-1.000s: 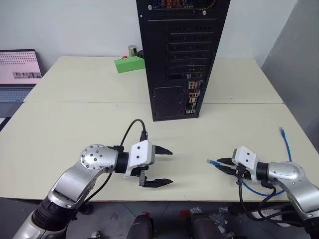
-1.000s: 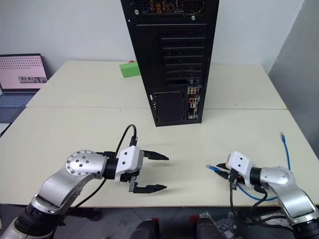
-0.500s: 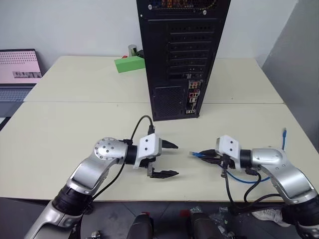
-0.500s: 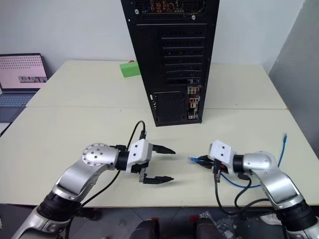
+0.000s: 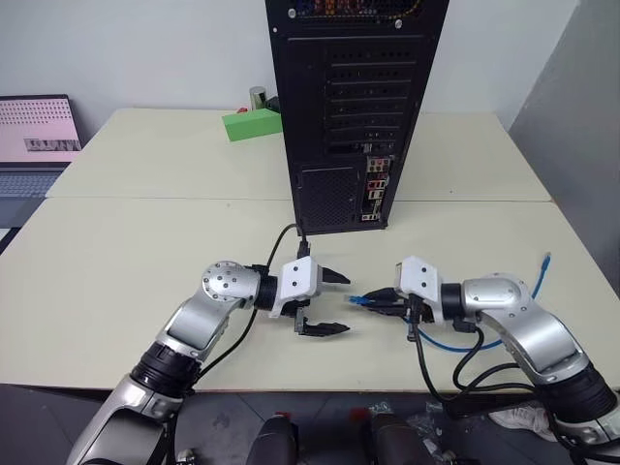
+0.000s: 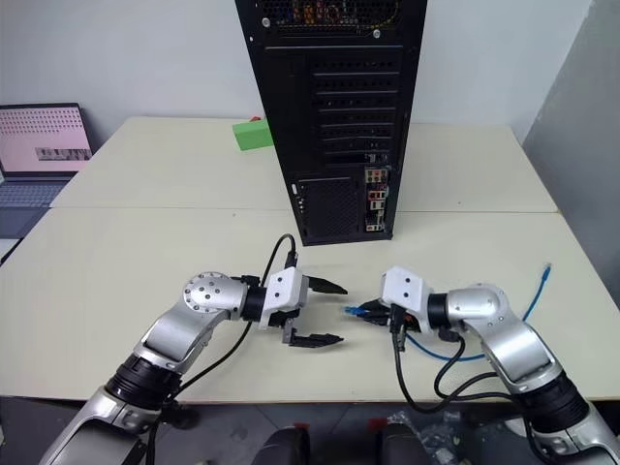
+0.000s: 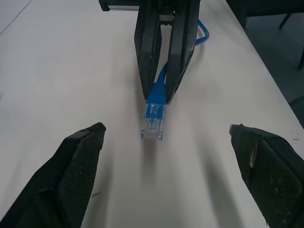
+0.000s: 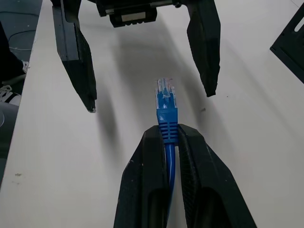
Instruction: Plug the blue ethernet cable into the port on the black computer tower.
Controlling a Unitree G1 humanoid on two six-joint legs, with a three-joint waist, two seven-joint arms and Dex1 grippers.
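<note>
My left gripper should hold the plug [image 5: 356, 299] while my right gripper turns and regrips it, since the plug [image 8: 166, 110] in my right gripper is rolled wrong for the port.
My right gripper [image 5: 380, 302] is shut on the blue ethernet cable [image 5: 455, 340] just behind its plug [image 8: 164, 93], which sticks out towards my left gripper [image 5: 341, 303]. The left gripper stands open, facing the right one low over the table. The clear plug tip [image 7: 153, 123] sits at the mouth of the left fingers [image 7: 80, 164], touching neither. The rest of the cable loops back over the table to its free end [image 5: 547, 259] at the right. The black computer tower [image 5: 354, 107] stands upright behind both hands, its strip of coloured ports [image 5: 376, 194] facing me.
A green block [image 5: 252, 124] and a small silver cylinder [image 5: 258, 97] sit left of the tower at the back. A laptop [image 5: 37, 140] stands at the far left. The beige table [image 5: 126, 252] has a seam across it, and its front edge runs just below both hands.
Both hands have come together near the table's middle. The right gripper carried the plug leftward and slightly up, and the left gripper moved rightward to meet it, still open.
</note>
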